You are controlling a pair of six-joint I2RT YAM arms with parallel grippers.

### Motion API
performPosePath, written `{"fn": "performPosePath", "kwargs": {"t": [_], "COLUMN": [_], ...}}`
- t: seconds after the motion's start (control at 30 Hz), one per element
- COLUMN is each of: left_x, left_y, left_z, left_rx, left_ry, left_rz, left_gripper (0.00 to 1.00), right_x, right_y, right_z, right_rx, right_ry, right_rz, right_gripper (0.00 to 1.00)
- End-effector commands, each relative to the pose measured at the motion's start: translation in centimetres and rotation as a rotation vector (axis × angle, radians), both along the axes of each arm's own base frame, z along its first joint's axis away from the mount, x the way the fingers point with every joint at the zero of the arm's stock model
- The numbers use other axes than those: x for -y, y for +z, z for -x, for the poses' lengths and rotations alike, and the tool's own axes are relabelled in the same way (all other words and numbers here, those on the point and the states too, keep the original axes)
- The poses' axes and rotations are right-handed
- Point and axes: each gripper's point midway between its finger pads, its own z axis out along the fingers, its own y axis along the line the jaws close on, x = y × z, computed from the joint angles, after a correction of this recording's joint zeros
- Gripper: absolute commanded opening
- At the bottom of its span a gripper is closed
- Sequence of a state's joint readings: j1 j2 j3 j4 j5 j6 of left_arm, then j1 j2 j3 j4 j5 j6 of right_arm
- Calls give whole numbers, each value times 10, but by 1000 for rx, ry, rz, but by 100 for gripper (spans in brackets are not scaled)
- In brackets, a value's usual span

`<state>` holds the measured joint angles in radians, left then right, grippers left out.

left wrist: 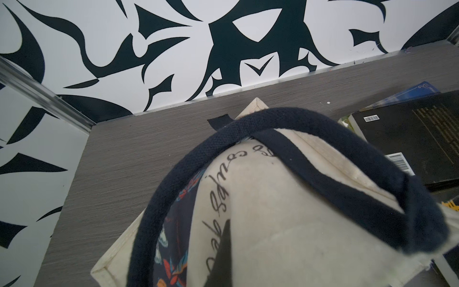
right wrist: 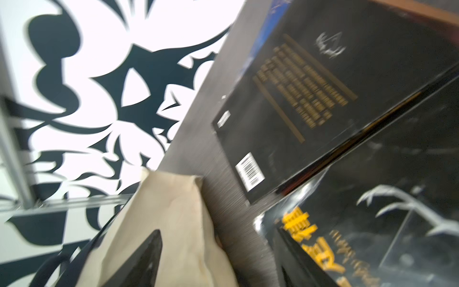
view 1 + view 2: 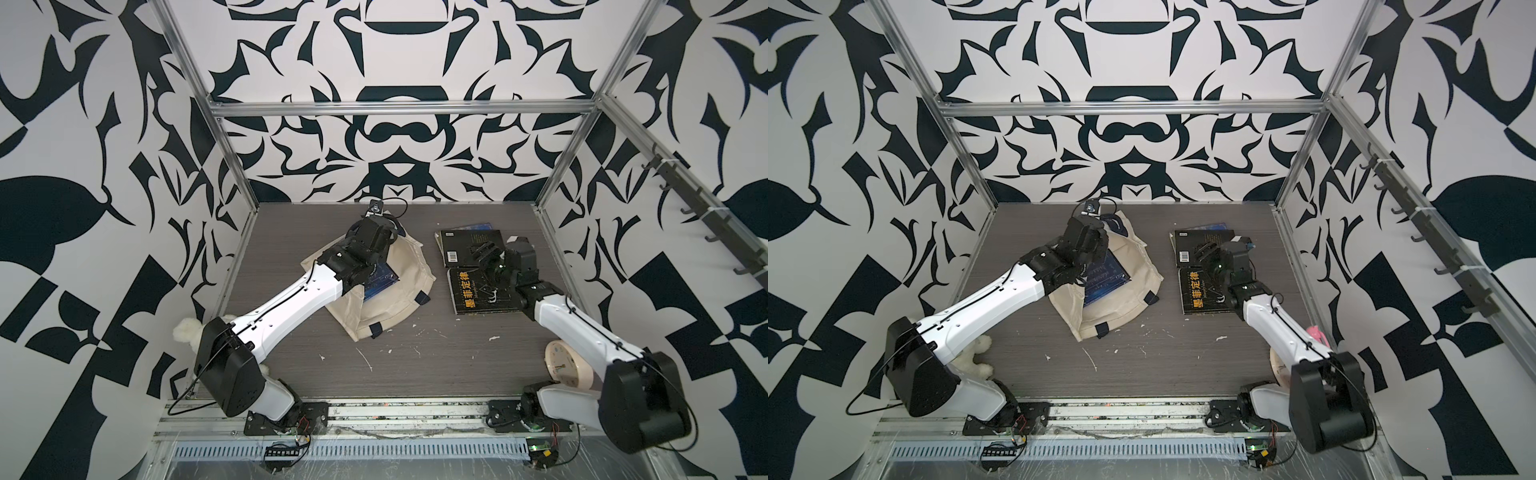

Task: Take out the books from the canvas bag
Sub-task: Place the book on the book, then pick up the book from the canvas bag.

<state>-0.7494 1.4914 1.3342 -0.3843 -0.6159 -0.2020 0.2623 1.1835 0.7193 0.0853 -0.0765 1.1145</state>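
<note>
I should keep moving my right gripper in until it grips the book's edge [image 3: 1108, 293], as my left gripper holds the canvas bag open over the dark blue book [image 3: 1104, 276].
The cream canvas bag [image 3: 399, 303] lies crumpled at mid-table, and a dark blue book [image 3: 380, 284] shows in its open mouth in both top views. My left gripper [image 3: 388, 239] is at the bag's far edge by the navy handle [image 1: 310, 139]. It is shut on the printed fabric, and only one dark finger [image 1: 224, 248] shows. To the right lie a black book with a barcode [image 3: 459, 247], a black book with yellow lettering [image 3: 478, 297] and a blue one [image 3: 478, 227] underneath. My right gripper [image 3: 484, 251] hovers open above them, nothing between its fingers [image 2: 141, 261].
A white plush bear [image 3: 187, 330] sits by the left arm's base. A cream round clock [image 3: 567, 365] stands near the right arm's base, with something pink [image 3: 1316, 332] behind that arm. A rail of hooks [image 3: 706, 216] runs along the right wall. Metal frame posts stand at the table corners.
</note>
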Motion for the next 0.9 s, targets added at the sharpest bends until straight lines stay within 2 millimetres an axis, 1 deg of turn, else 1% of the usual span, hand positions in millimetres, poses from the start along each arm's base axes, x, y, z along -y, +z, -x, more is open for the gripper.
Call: {"fn": "performPosePath", "kwargs": {"t": [0.0,0.1,0.23,0.37,0.4,0.57,0.77,0.83,0.87], "left_x": [13,15,16,15,16,22,24,25,25], "left_y": [25,26,33,37,37,32,30,29,30], "left_z": [2,3,8,10,9,10,10,11,11], "left_rx": [68,62,82,97,96,74,68,62,63], "left_ry": [-59,-71,-93,-100,-102,-121,-128,-133,-132], "left_rz": [77,77,89,88,89,102,108,112,112], "left_gripper": [0,0,0,0,0,0,0,0,0], "right_x": [-10,-31,-60,-86,-89,-128,-147,-158,-167], "right_y": [3,12,18,16,14,10,19,17,14], "right_z": [21,36,47,59,59,73,86,88,89], "right_rx": [23,65,101,124,137,165,220,225,217], "right_ry": [12,48,104,163,148,231,239,252,274], "right_rz": [68,85,89,74,77,62,73,83,84], "right_gripper": [78,79,78,76,75,73,71,70,70]}}
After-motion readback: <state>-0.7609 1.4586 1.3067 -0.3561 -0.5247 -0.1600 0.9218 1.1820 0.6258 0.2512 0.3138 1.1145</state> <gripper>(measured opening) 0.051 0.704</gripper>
